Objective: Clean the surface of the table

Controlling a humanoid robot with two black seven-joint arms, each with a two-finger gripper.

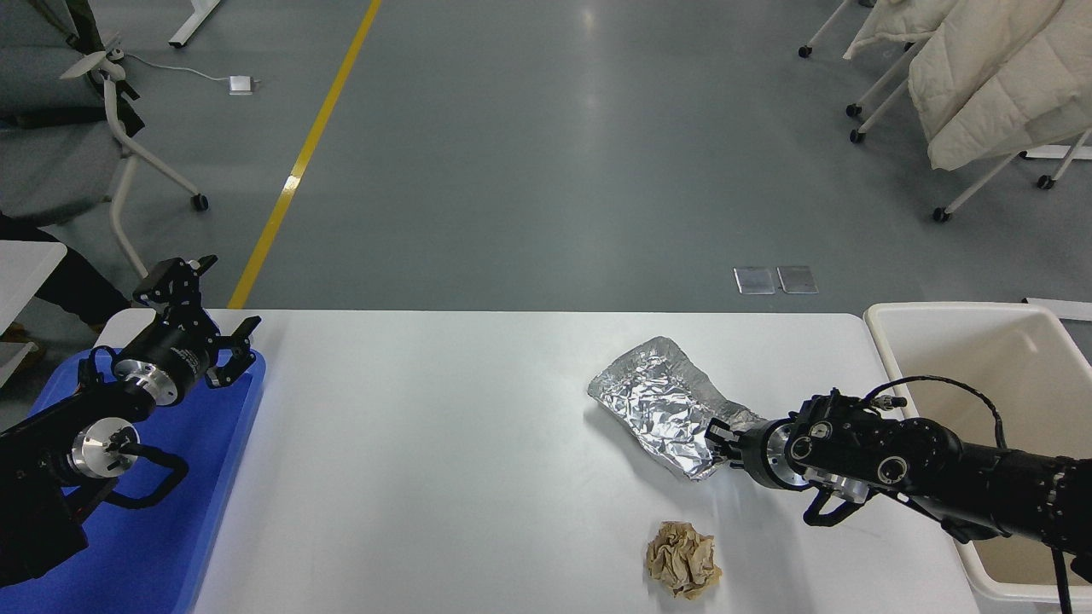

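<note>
I expect the silver foil (pixel 670 408) to stay spread out when I carry it by its edge, because the creased foil holds itself up above its own shadow (pixel 618 430).
The white table surface (pixel 444 443) fills the lower half of the head view. A crumpled sheet of silver foil (pixel 657 401) lies on it right of the middle. A crumpled brown paper ball (pixel 681 558) lies near the front edge. My right gripper (pixel 721 442) is low over the table at the foil's lower right edge, its jaws closed on that edge. My left gripper (pixel 209 315) is parked open above the far end of the blue tray (pixel 196 512) at the lower left.
A cream plastic bin (pixel 981 341) stands just past the table's right edge, and my right arm reaches in over its near corner. Chairs and rolling racks stand on the grey floor beyond the table.
</note>
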